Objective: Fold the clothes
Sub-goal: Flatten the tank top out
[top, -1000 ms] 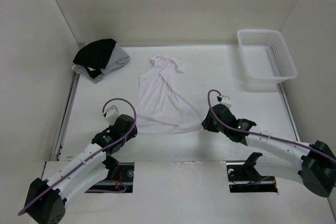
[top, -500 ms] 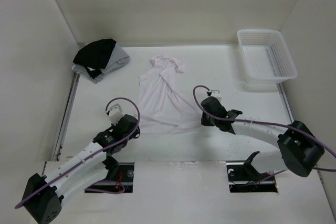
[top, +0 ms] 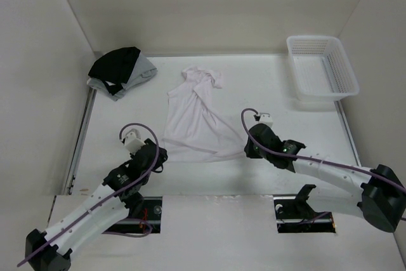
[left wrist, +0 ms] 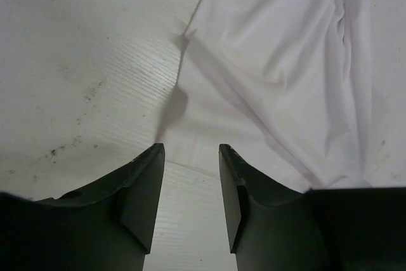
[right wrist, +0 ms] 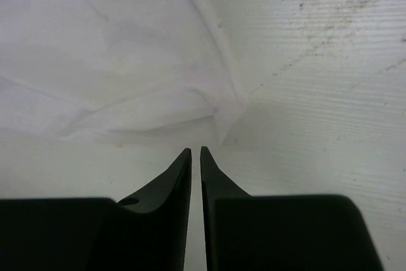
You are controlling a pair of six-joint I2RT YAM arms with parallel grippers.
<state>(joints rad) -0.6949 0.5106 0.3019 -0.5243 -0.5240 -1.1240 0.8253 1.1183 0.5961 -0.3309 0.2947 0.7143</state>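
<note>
My right gripper's fingers are slightly open, short of the tank top's hem corner. I should move them over and pinch that corner before I lift the tank top's hem with both grippers.
The clothes, a white tank top, lie rumpled on the middle of the table with the hem towards the arms and the collar end bunched at the far side. My left gripper sits at the hem's left corner. In the left wrist view this gripper is open, with bare table between its fingers and the shirt just ahead. My right gripper is at the hem's right corner. In the right wrist view its jaws stand almost together, nothing between them, and the shirt corner lies just beyond the tips.
A black and grey garment bundle lies at the back left corner. A white plastic basket stands at the back right. White walls enclose the table on the left, back and right.
The right gripper's jaws have closed to a thin slit beside the hem corner. The left gripper has opened wider and drawn back slightly. The shirt has hardly moved.
</note>
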